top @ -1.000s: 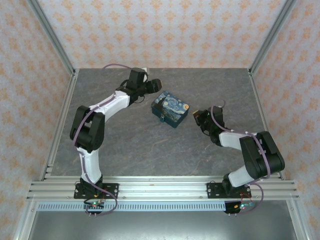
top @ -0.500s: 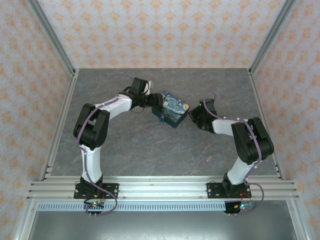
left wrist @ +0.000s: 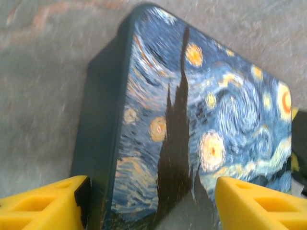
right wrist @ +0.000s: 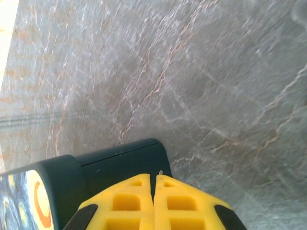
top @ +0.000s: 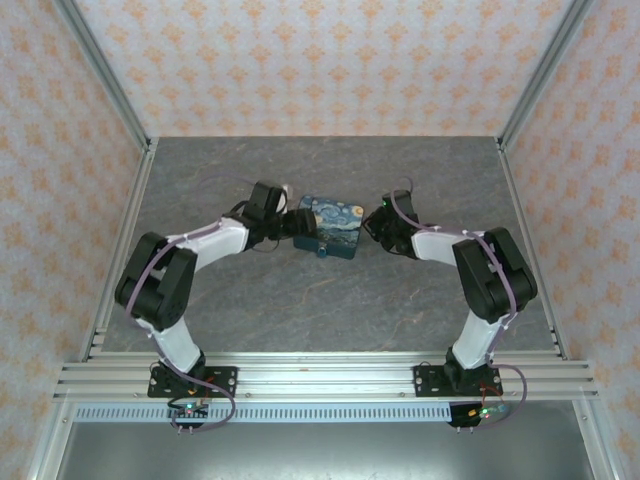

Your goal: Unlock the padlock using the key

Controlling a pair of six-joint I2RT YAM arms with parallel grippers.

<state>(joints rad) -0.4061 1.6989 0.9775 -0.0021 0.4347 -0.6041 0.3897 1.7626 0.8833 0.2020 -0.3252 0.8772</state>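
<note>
The painted box (top: 332,228) is crooked between my grippers, so next I straighten it, then hold the key over its lid (top: 353,213) with my right gripper while my left gripper reaches the padlock.
The box (top: 335,224), a flat dark-blue block with yellow swirls, lies mid-table between both grippers. My left gripper (top: 303,224) is at its left end. In the left wrist view its jaws (left wrist: 151,191) stand open astride the box (left wrist: 192,105); the left finger (left wrist: 48,203) is beside the dark side wall and the right finger (left wrist: 259,203) is over the painted face. My right gripper (top: 378,224) is at the box's right end. It is shut (right wrist: 155,175), with a thin silvery key tip (right wrist: 160,172) poking out just short of the box's dark side (right wrist: 120,165).
The grey stone table (top: 300,300) is ringed by aluminium frame rails (top: 320,380) in front and posts at the back corners, with patterned walls behind. Open tabletop lies in front of and behind the box.
Both arms have closed in on the box: the left gripper came forward from the back to its left end, and the right gripper swung left to its right end. The box turned slightly.
</note>
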